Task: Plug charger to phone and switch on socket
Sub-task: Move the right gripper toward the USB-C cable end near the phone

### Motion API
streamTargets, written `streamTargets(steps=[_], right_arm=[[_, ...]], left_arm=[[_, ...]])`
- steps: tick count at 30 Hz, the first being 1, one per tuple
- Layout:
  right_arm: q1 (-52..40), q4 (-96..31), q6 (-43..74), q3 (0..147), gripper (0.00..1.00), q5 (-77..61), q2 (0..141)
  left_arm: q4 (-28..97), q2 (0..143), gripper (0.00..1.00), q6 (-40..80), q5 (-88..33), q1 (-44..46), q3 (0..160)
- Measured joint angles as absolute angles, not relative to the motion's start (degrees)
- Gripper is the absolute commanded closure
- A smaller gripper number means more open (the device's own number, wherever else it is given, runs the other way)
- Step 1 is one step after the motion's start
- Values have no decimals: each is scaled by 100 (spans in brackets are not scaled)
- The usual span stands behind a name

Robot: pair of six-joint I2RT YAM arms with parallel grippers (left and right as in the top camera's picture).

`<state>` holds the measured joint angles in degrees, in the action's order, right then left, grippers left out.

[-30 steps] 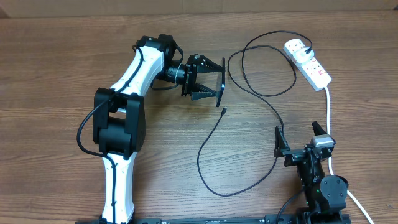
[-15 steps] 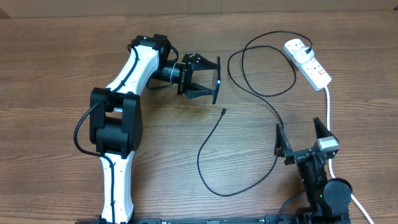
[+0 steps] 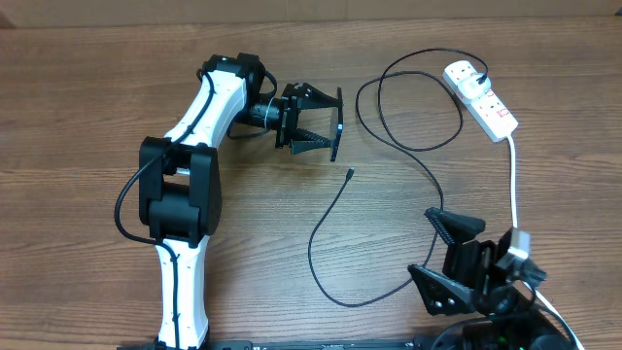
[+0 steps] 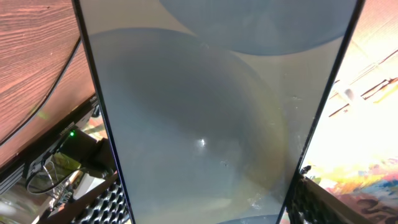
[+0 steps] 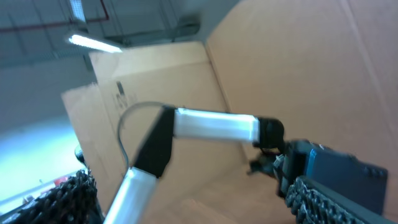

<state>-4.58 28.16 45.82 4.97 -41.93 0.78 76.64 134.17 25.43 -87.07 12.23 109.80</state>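
My right gripper still needs to swing over to the connector (image 3: 347,180) and get there with its fingers apart, because the connector tip (image 3: 350,173) is clear of the phone and the cable's loops.
My left gripper (image 3: 316,122) is shut on the phone (image 3: 337,124), holding it on edge above the table, so the overhead view shows only a thin dark bar. In the left wrist view the phone's pale glassy face (image 4: 205,112) fills the frame between my fingers (image 4: 102,205). The charger's black cable (image 3: 428,175) loops over the table, and its connector tip (image 3: 349,175) lies just below the phone. Its plug (image 3: 467,70) sits in the white socket strip (image 3: 483,99) at the back right. My right gripper (image 3: 443,260) stands open and empty at the front right, tilted toward the left.
The socket's thick white cord (image 3: 513,180) runs down the right side past my right arm. The blurred right wrist view shows my left arm (image 5: 211,124) and brown cardboard walls (image 5: 298,56) behind it. Bare wood table (image 3: 87,97) lies left of the left arm.
My right gripper has swung from pointing away across the table to lying tilted toward the left, nearer the front edge. The left gripper with the phone has shifted slightly left.
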Motion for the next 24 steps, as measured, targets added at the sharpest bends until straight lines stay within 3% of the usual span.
streamTargets(steps=[7, 14, 19, 24], right_arm=[[-460, -176, 3793, 2864, 0, -3872, 657], [-462, -3776, 2383, 5732, 0, -3723, 2311], [-464, -3743, 2283, 6263, 0, -4869, 2961], [-464, -3841, 2729, 6302, 13, -5137, 3245]], left_arm=[[7804, 13417, 31, 2626, -8709, 1223, 10982], [7806, 13417, 31, 2674, -8744, 1223, 10984], [7806, 13417, 31, 2689, -8746, 1223, 10989], [7811, 13417, 31, 2711, -8748, 1223, 10989]])
